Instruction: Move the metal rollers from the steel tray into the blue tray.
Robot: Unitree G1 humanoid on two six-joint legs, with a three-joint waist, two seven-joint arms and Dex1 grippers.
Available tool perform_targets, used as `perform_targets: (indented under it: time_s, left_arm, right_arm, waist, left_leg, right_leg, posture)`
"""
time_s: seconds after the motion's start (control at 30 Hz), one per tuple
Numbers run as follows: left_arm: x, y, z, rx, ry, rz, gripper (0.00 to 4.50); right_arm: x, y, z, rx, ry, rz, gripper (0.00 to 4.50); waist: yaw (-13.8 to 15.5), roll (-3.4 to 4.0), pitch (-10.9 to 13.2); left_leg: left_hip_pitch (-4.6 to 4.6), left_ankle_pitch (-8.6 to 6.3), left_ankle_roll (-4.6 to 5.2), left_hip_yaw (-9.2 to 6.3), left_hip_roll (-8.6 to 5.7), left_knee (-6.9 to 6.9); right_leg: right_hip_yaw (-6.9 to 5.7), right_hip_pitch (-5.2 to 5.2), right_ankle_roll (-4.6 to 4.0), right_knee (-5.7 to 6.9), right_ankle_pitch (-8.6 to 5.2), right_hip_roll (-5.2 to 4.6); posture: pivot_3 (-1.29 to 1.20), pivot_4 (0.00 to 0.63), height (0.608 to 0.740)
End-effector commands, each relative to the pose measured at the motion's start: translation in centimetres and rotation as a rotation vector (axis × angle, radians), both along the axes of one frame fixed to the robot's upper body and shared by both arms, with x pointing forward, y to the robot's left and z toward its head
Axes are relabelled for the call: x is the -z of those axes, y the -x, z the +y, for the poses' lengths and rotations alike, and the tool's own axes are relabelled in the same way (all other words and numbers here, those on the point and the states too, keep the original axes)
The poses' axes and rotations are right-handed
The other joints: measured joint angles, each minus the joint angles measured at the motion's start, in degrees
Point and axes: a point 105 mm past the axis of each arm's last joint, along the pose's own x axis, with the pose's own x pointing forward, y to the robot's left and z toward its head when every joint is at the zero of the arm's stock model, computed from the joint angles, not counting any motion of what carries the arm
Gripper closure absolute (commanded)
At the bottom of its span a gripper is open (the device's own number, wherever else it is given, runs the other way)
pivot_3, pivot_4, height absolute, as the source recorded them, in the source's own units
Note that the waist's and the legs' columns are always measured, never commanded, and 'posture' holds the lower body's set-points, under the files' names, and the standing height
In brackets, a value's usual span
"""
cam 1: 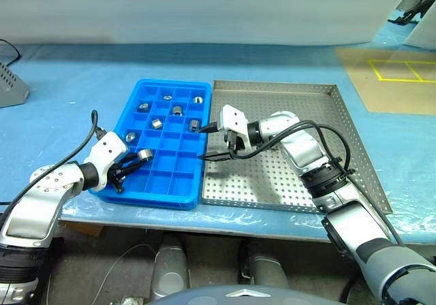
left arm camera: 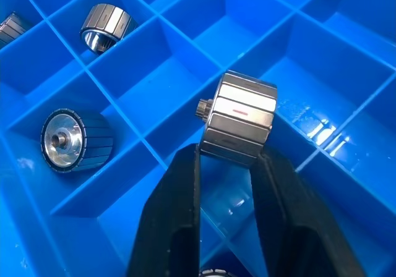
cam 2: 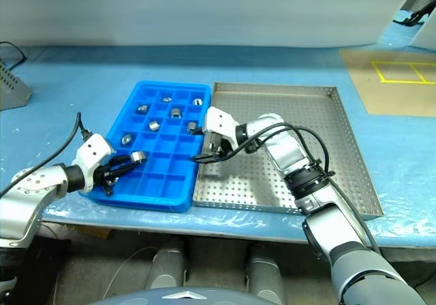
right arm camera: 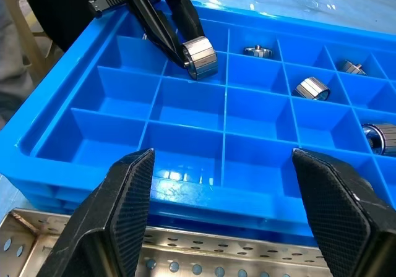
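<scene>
The blue tray's metal roller shows a rimmed end [cam 1: 131, 137]; another, when lifted, should show a hollow cup around a post.
The blue tray [cam 1: 172, 85] lies left of the steel tray [cam 1: 286, 97], edge to edge. Several metal rollers [cam 1: 157, 122] sit in separate compartments in the blue tray's far half. My left gripper [left arm camera: 229, 156] is shut on one more metal roller [left arm camera: 240, 116], holding it just above a compartment near the tray's front left. The same held roller [right arm camera: 199, 56] appears in the right wrist view. My right gripper [cam 1: 208, 143] hangs open and holds nothing, over the seam between the two trays and pointing towards the blue one.
Both trays rest on a blue-covered table whose front edge [cam 1: 204, 216] runs just below them. A grey device [cam 1: 10, 84] stands at the far left. A tan mat with yellow tape [cam 1: 395, 73] lies at the back right.
</scene>
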Motion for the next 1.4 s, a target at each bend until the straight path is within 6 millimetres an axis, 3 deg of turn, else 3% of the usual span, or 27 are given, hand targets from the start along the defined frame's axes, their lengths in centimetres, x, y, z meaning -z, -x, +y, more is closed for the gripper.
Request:
perform_targets:
  time_s: [0.03, 0.17, 0.53, 0.67, 0.8, 0.9, 1.03, 1.17, 1.4]
  left_arm:
    - [0.4, -0.4, -0.6, 0.003, 0.019, 0.007, 2.04]
    - [-2.5, -0.9, -2.6, 0.076, 0.118, -0.040, 1.87]
    - [-7.9, -1.5, -3.8, 0.212, 0.193, -0.125, 1.87]
    - [-8.5, -2.2, -4.7, 0.250, 0.217, -0.149, 1.87]
    - [-8.6, -2.9, -7.8, 0.349, 0.254, -0.188, 1.87]
    - [-8.1, -2.9, -9.8, 0.417, 0.283, -0.180, 1.87]
    - [-8.0, -3.3, -10.8, 0.444, 0.315, -0.169, 1.87]
    - [-8.2, -3.7, -11.0, 0.445, 0.322, -0.170, 1.87]
    - [-8.6, -4.2, -9.5, 0.404, 0.315, -0.179, 1.87]
  right_arm:
    - [-1.2, 0.1, 0.0, 0.001, -0.027, -0.049, 0.80]
    - [-1.2, 0.1, -0.3, 0.014, -0.027, -0.050, 0.80]
    - [-2.5, -1.2, -3.1, 0.131, -0.056, -0.060, 0.80]
    - [-2.7, -2.5, -5.1, 0.229, -0.045, -0.080, 0.80]
    - [-2.1, -4.8, -8.7, 0.425, -0.042, -0.084, 0.80]
    - [-1.3, -4.4, -10.0, 0.461, -0.030, -0.066, 0.80]
    - [-0.7, -3.9, -8.7, 0.449, -0.054, -0.049, 0.80]
    - [-0.9, -5.0, -6.5, 0.453, -0.084, -0.083, 0.80]
    - [-0.5, -7.1, -4.5, 0.473, -0.106, -0.083, 0.80]
  waist:
    - [-0.1, 0.00, 0.0]
    - [-0.1, -0.01, 0.0]
    - [-0.9, -0.02, 0.0]
    - [-1.0, -0.02, 0.0]
    - [-0.9, -0.03, 0.0]
    - [-0.9, -0.04, 0.0]
    - [-2.5, -0.04, 0.0]
    - [-4.3, -0.04, 0.0]
    - [-4.2, -0.04, 0.0]
  left_leg:
    - [0.00, 0.00, 0.00, 0.00, -0.01, 0.00]
    - [-0.07, 0.00, 0.00, 0.00, -0.01, 0.01]
    - [-0.09, 0.02, -0.03, 0.00, 0.00, 0.02]
    - [-0.08, 0.04, -0.05, 0.00, 0.00, 0.03]
    - [-0.08, 0.04, -0.05, 0.01, -0.02, 0.10]
    - [-0.13, 0.06, -0.08, 0.02, -0.04, 0.14]
    - [-0.12, 0.10, -0.14, 0.02, -0.01, 0.12]
    - [-0.06, 0.09, -0.12, 0.02, -0.01, 0.13]
    - [-0.04, 0.09, -0.12, 0.04, -0.04, 0.19]
  right_leg:
    - [0.01, 0.00, -0.01, 0.00, 0.01, 0.00]
    - [0.00, -0.03, -0.31, -0.02, 0.18, 0.00]
    - [0.00, -0.04, -0.32, -0.02, 0.19, 0.03]
    - [0.01, -0.04, -0.32, 0.00, 0.19, 0.04]
    - [0.04, -0.01, -0.32, 0.01, 0.19, 0.03]
    - [0.05, 0.01, -0.32, 0.00, 0.19, 0.01]
    - [0.10, -0.07, -0.33, 0.01, 0.20, 0.09]
    - [0.15, -0.11, -0.33, 0.13, 0.20, 0.10]
    - [0.20, -0.14, -0.34, 0.28, 0.20, 0.08]
  posture:
    - [0.15, 0.150, 0.740]
    - [0.15, 0.150, 0.740]
    - [0.06, 0.150, 0.740]
    - [0.04, 0.150, 0.740]
    - [-0.01, 0.150, 0.740]
    - [-0.03, 0.150, 0.740]
    - [-0.07, 0.150, 0.740]
    - [-0.08, 0.150, 0.740]
    - [-0.08, 0.150, 0.740]
